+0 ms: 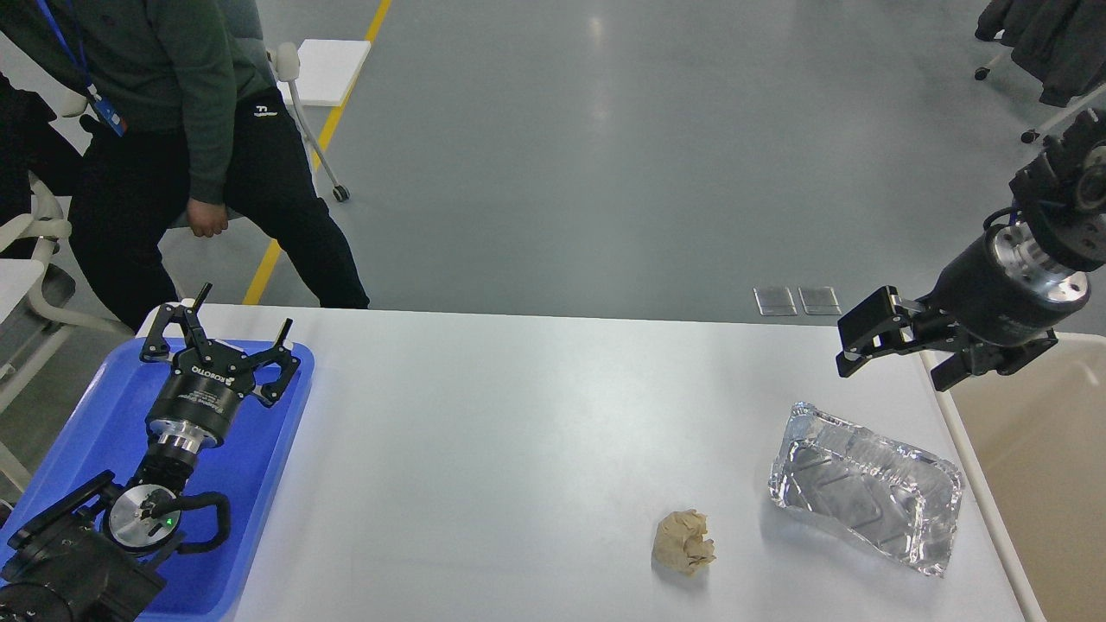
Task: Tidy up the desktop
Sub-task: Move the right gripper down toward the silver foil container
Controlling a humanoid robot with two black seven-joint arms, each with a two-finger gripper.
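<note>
I expect the foil tray [866, 489] to come along in one piece when I pull it toward the beige bin, since a creased, upturned rim [876, 436] stiffens the tray.
The white desktop [518, 432] fills the lower middle of the head view. On its right part lies a crushed foil tray [864, 485]. A crumpled ball of brown paper [684, 542] lies just left of it, nearer the front. My left gripper [238, 318] is open and empty above the far end of the blue tray [259, 484] at the left. My right gripper [890, 367] is open and empty, held above the desktop's far right edge, beyond the foil tray.
A beige bin [1037, 449] with a cream rim stands right of the desktop. A person in dark clothes [190, 155] sits on a chair behind the far left corner. Chairs stand at the left edge and far right.
</note>
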